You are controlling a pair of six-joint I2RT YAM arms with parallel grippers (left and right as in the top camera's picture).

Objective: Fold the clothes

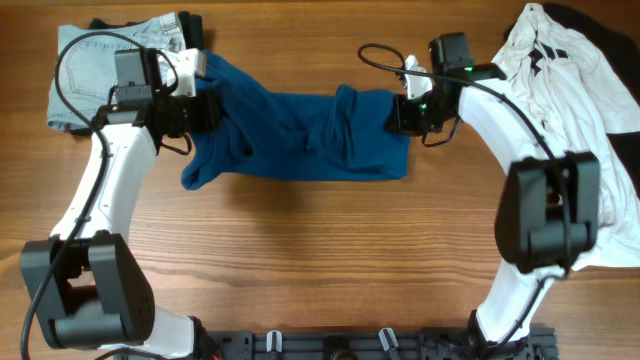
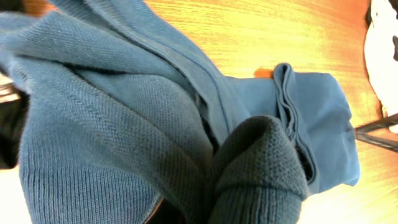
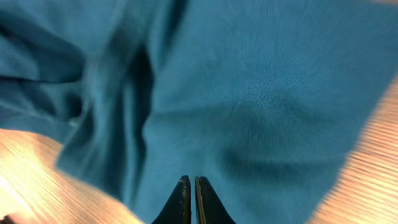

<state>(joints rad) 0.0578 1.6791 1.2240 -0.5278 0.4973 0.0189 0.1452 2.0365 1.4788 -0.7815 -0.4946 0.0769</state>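
The robot's right gripper is above the deep-blue garment's flat end [image 1: 383, 156], so it should stay there while the left gripper brings the bunched end [image 1: 217, 151] towards it, then move out of the way before that end is laid down.
The deep-blue garment [image 1: 300, 135] lies bunched and stretched across the table's far middle, between my two grippers. My left gripper [image 1: 208, 108] is at its left end, where the cloth gathers toward it. In the left wrist view the knitted blue cloth [image 2: 124, 112] fills the frame and hides the jaws. My right gripper [image 1: 398, 112] is at the garment's upper right edge. In the right wrist view its fingers [image 3: 191, 182] are pressed together, empty, above the blue cloth [image 3: 261, 93]. The light-blue denim shorts [image 1: 85, 60] lie at the far left, and the white garment with black marks [image 1: 560, 70] at the far right.
Something dark [image 1: 195, 25] shows behind the shorts, and more dark fabric [image 1: 612, 35] lies at the far right corner. Bare wooden table [image 1: 320, 260] spreads in front of the blue garment. A cable loops over the shorts [image 1: 70, 70].
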